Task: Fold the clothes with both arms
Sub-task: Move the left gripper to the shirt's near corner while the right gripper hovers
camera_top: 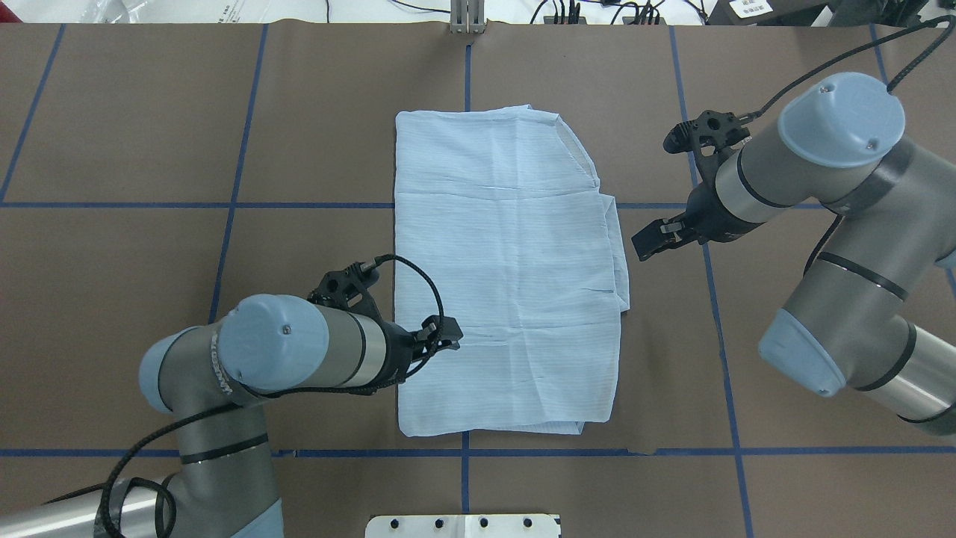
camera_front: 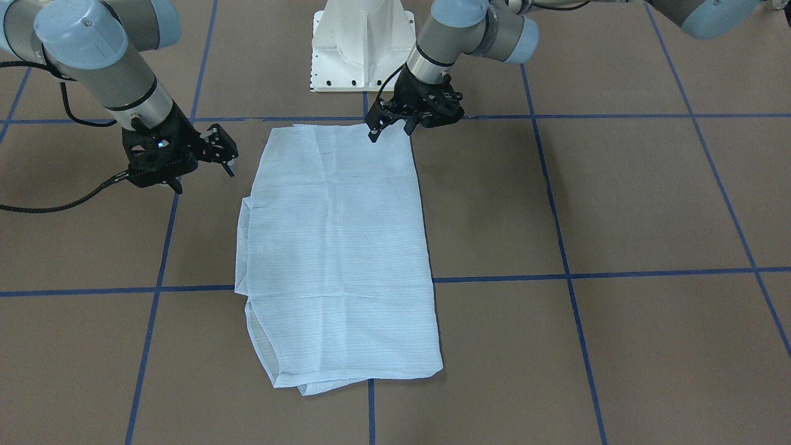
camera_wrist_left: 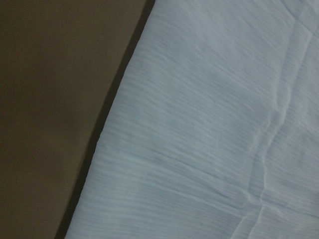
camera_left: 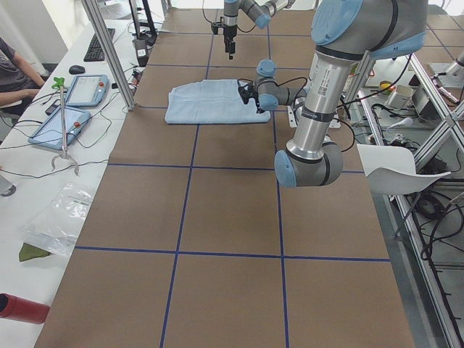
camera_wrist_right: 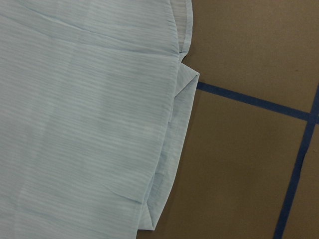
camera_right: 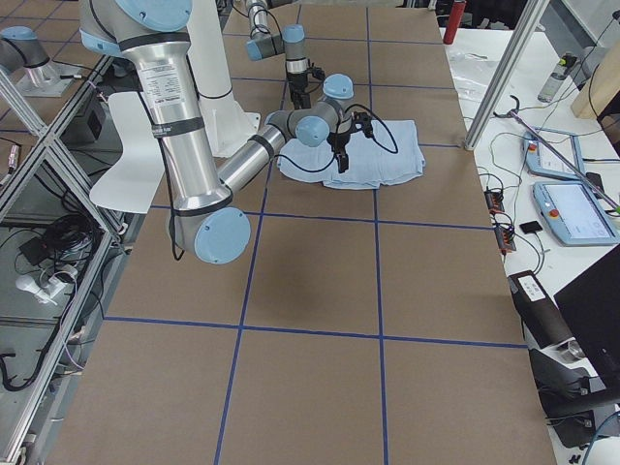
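The shirt's long edge lies flat and free below, so my open left fingers should keep lowering to the shirt's near corner until they pinch cloth.
The light blue striped shirt (camera_front: 340,259) (camera_top: 508,276) lies flat on the brown table, folded into a tall rectangle, with a folded layer sticking out along one long side (camera_wrist_right: 174,149). My left gripper (camera_front: 390,131) (camera_top: 446,335) is open, low over the shirt's corner nearest the robot, with nothing between its fingers. Its wrist view shows only the shirt's edge (camera_wrist_left: 199,124) up close. My right gripper (camera_front: 205,178) (camera_top: 648,243) is open and empty, hovering over bare table just beside the opposite long side of the shirt.
The white pedestal base (camera_front: 361,49) stands just behind the shirt's near end. Blue tape lines (camera_top: 224,205) grid the table. A bench with tablets (camera_left: 87,90) and a seated person (camera_left: 11,69) runs along the far side.
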`<state>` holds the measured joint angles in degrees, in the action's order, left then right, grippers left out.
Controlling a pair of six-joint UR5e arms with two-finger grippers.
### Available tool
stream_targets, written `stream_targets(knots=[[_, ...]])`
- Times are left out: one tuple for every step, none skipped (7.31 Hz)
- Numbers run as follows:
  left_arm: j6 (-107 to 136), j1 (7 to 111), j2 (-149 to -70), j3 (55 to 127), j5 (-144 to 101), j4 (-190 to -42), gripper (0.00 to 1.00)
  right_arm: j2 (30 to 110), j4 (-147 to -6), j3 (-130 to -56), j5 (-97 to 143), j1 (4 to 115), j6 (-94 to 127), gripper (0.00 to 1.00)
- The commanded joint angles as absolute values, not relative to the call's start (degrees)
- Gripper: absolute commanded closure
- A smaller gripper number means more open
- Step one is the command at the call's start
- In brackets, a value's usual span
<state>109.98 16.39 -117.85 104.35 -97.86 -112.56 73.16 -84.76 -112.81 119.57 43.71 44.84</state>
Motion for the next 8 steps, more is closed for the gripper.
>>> stream_targets(knots=[[111.4,13.0,-117.5,104.2,-96.2,-109.2,0.0,73.0,-84.7,-114.0,119.6,43.1,47.1,0.0],[111.4,12.7,-117.5,104.2,-96.1,-108.6,0.0,72.9,-84.7,-114.0,119.6,42.9,47.1,0.0],[111.4,12.5,-117.5,104.1,-96.1,-108.5,0.0,72.9,-84.7,-114.0,119.5,42.7,47.1,0.0],[111.4,12.4,-117.5,103.6,-96.1,-108.5,0.01,72.9,-84.7,-113.9,119.6,42.7,47.1,0.0],[111.4,12.4,-117.5,103.6,-96.1,-108.5,0.01,72.9,-84.7,-113.9,119.6,42.7,47.1,0.0],[111.4,12.4,-117.6,103.5,-96.1,-108.5,0.03,72.8,-84.7,-114.0,119.6,42.7,47.1,0.0],[111.4,12.3,-117.7,103.4,-96.1,-108.5,0.06,72.8,-84.7,-114.0,119.6,42.7,47.1,0.0],[111.4,12.3,-117.6,103.4,-96.1,-108.5,0.07,72.8,-84.7,-114.0,119.6,42.7,47.1,0.0]])
